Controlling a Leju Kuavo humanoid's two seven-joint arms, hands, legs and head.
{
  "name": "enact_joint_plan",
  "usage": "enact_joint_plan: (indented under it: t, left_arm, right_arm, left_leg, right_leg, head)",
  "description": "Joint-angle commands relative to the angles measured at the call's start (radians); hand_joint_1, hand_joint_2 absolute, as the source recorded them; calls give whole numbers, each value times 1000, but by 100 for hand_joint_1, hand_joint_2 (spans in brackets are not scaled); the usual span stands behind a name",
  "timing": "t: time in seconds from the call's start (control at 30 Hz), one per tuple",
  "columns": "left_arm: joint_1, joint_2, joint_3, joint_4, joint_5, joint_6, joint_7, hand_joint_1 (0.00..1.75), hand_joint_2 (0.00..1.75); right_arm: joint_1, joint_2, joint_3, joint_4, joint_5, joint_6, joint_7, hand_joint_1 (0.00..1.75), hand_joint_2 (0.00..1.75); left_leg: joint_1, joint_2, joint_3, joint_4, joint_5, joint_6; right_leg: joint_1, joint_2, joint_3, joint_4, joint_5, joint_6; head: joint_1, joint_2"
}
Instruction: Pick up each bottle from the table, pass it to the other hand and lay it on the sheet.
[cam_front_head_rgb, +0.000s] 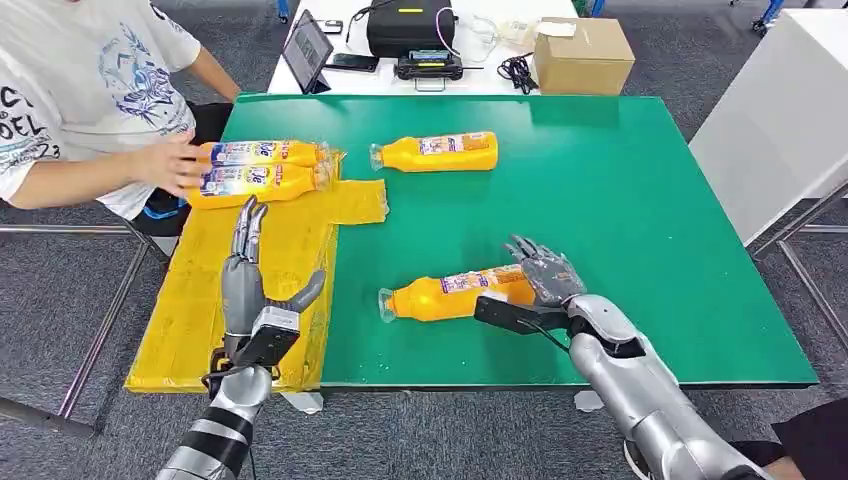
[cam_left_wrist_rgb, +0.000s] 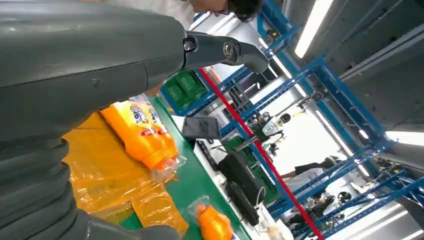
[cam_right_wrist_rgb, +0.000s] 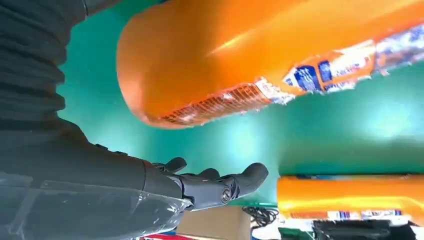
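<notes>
The orange bottle's small-print back label is facing up, so the orange bottle should show its hidden front label when I pass it and lay it down.
Several orange bottles lie on their sides. The nearest bottle lies on the green table, cap pointing left. My right hand is at its base end with fingers spread, not closed around it. A second bottle lies farther back on the green. Two more bottles lie on the yellow sheet at its far end. My left hand hovers open over the sheet, fingers stretched forward, holding nothing.
A seated person at the far left has a hand on the two bottles on the sheet. Behind the green table stands a white table with a cardboard box, a tablet and a black case. Another white table stands to the right.
</notes>
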Motion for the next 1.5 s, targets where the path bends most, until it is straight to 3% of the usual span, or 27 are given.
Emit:
enact_joint_plan:
  t: [0.03,0.33,0.7,0.97,1.0,1.03,1.07,1.5]
  left_arm:
    - [-40,29,-42,64,28,-3,-18,0,175]
    - [-78,32,-110,141,106,-3,-18,0,175]
    - [-122,31,-174,217,176,-3,-18,0,175]
    - [-124,33,-185,217,188,-6,-18,0,175]
    - [-124,33,-186,217,189,-4,-18,0,175]
    - [-126,33,-186,223,197,-5,-18,0,175]
    - [-127,35,-187,223,211,-7,-18,0,175]
    - [-128,34,-195,226,232,-12,-18,0,175]
  right_arm:
    - [-61,8,24,41,-15,13,1,0,175]
    - [-48,22,46,142,-88,125,-57,0,175]
    - [-105,64,128,317,-101,156,-82,0,175]
    - [-126,67,141,333,-94,150,-80,0,175]
    - [-130,65,144,334,-92,152,-81,9,175]
    - [-134,64,150,337,-90,152,-81,168,175]
    - [-139,61,161,337,-87,150,-81,175,175]
    - [-129,43,172,314,-107,145,-96,175,175]
  left_leg:
    - [1,2,1,1,-1,-2]
    - [1,1,2,0,-1,-2]
    - [2,2,4,0,-1,-2]
    - [2,5,4,0,-1,-2]
    - [2,7,6,0,-2,-3]
    - [2,6,5,0,-1,-2]
    - [1,6,5,0,-1,-2]
    - [1,6,5,0,-1,-2]
  right_leg:
    - [1,1,1,1,-1,-2]
    - [1,0,2,-1,-1,-2]
    - [2,1,3,-1,0,-3]
    - [2,3,3,-1,0,-2]
    - [3,4,4,-1,0,-3]
    - [2,3,4,-1,0,-3]
    - [2,3,4,-1,0,-2]
    - [2,3,4,-1,0,-1]
  head:
    - [0,0]
    - [0,0]
    - [0,0]
    - [0,0]
    - [0,0]
    - [0,0]
    - [0,0]
    - [0,0]
